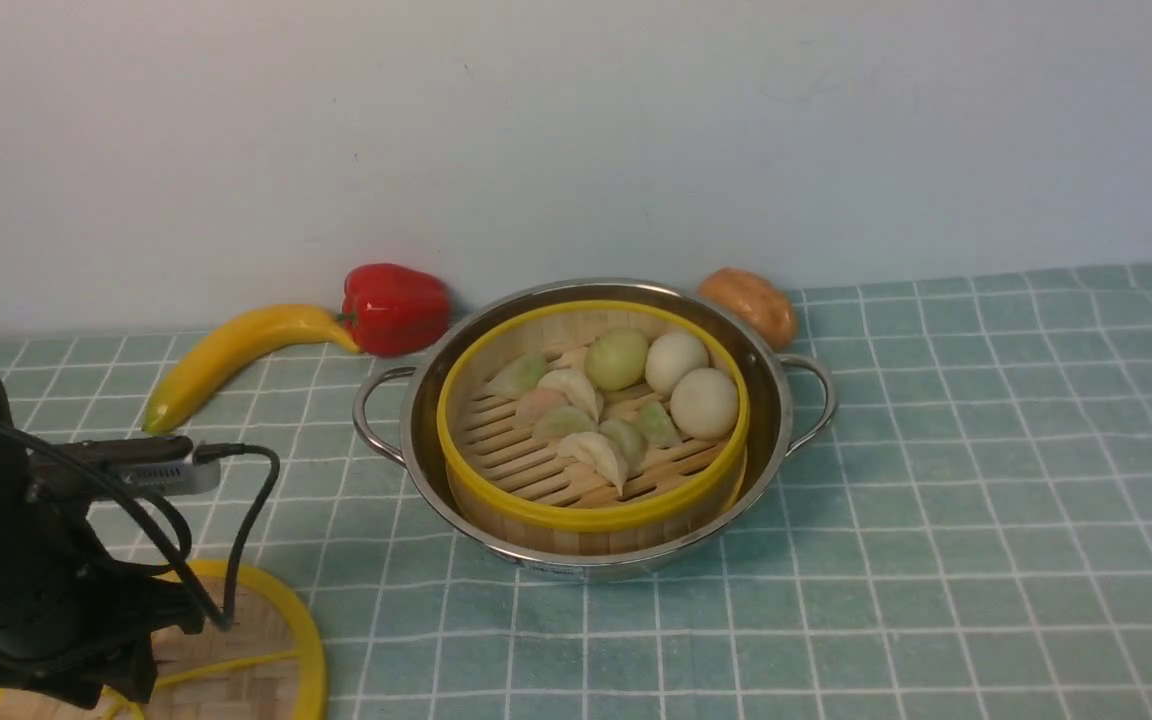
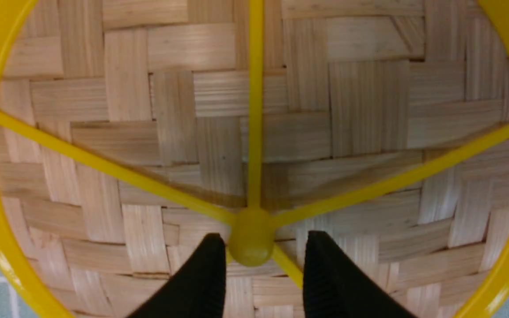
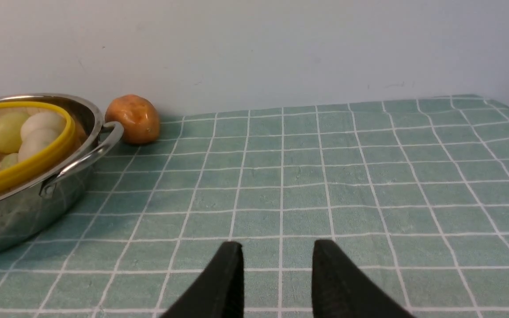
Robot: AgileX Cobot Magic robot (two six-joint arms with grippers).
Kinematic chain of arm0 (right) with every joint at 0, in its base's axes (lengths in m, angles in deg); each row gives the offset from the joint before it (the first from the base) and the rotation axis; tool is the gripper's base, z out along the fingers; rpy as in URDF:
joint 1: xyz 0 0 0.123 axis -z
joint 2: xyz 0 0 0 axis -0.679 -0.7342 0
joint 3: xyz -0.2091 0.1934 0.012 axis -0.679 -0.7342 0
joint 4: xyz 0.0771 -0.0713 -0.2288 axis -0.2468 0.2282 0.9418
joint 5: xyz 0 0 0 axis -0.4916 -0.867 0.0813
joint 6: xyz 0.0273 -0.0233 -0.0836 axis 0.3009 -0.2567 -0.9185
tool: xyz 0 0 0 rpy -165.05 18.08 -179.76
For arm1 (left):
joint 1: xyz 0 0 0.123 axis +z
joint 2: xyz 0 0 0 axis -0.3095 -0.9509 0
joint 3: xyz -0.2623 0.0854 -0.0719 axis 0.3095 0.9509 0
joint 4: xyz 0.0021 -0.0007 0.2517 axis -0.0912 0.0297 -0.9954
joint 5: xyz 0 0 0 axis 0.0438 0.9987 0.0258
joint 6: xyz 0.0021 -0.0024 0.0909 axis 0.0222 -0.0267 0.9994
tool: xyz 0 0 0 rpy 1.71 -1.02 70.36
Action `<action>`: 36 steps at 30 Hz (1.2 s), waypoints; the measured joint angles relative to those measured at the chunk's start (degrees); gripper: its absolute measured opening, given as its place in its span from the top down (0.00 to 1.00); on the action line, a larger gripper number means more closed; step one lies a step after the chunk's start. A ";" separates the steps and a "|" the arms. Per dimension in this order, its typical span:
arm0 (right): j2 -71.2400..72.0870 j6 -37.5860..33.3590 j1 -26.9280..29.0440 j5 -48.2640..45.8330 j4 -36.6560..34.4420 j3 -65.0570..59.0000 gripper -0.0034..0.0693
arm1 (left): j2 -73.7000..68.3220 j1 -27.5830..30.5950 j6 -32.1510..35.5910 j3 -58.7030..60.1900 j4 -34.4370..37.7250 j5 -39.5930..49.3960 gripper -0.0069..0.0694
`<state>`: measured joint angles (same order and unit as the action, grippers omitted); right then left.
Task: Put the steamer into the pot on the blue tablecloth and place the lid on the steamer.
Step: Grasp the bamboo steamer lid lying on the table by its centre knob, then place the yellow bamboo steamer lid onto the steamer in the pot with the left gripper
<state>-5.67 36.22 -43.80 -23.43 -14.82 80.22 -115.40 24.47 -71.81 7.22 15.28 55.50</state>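
Note:
The small central part of the lid (image 1: pixel 230 634) is joined to the lid's rim by yellow ribs (image 2: pixel 255 116), so I expect the lid to come up in one piece and tilt with the robot's left gripper when the robot lifts.
The steamer (image 1: pixel 536 530), a bamboo basket with a yellow rim, sits inside the shiny pot (image 1: pixel 586 568) on the blue tablecloth (image 1: pixel 936 500). It holds dumplings and buns and is uncovered. The lid (image 1: pixel 246 640) lies flat on the cloth at the near left, partly hidden under my left arm (image 1: pixel 26 580). In the left wrist view my left gripper (image 2: pixel 265 236) is open just above the lid (image 2: pixel 184 97), one finger on each side of its yellow hub (image 2: pixel 251 238). My right gripper (image 3: pixel 277 244) is open over bare cloth, to the right of the pot (image 3: pixel 24 212), and holds nothing.
A banana (image 1: pixel 226 355) and a red pepper (image 1: pixel 394 308) lie behind the pot on the left. A potato (image 1: pixel 751 305) sits behind its right handle. A pale wall runs close along the back of the cloth.

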 joint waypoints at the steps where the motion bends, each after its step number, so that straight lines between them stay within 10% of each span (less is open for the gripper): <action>1: 0.00 0.00 0.00 0.00 0.00 0.00 0.62 | -0.15 0.00 0.00 0.00 0.00 0.00 0.59; 8: 0.00 0.00 0.00 0.00 -0.05 0.00 0.62 | -2.97 0.00 -1.05 -0.40 -0.47 0.64 0.76; 24: 0.00 0.00 0.00 0.00 -0.16 0.00 0.62 | 8.84 -0.13 3.94 -13.35 -3.96 7.69 0.76; 36: 0.00 0.00 0.00 0.00 -0.16 0.00 0.62 | 10.93 -18.94 27.15 -25.24 1.09 -1.46 0.76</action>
<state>-5.67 36.22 -43.80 -23.43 -14.98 80.22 -104.47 5.53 -44.66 -18.02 16.37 54.04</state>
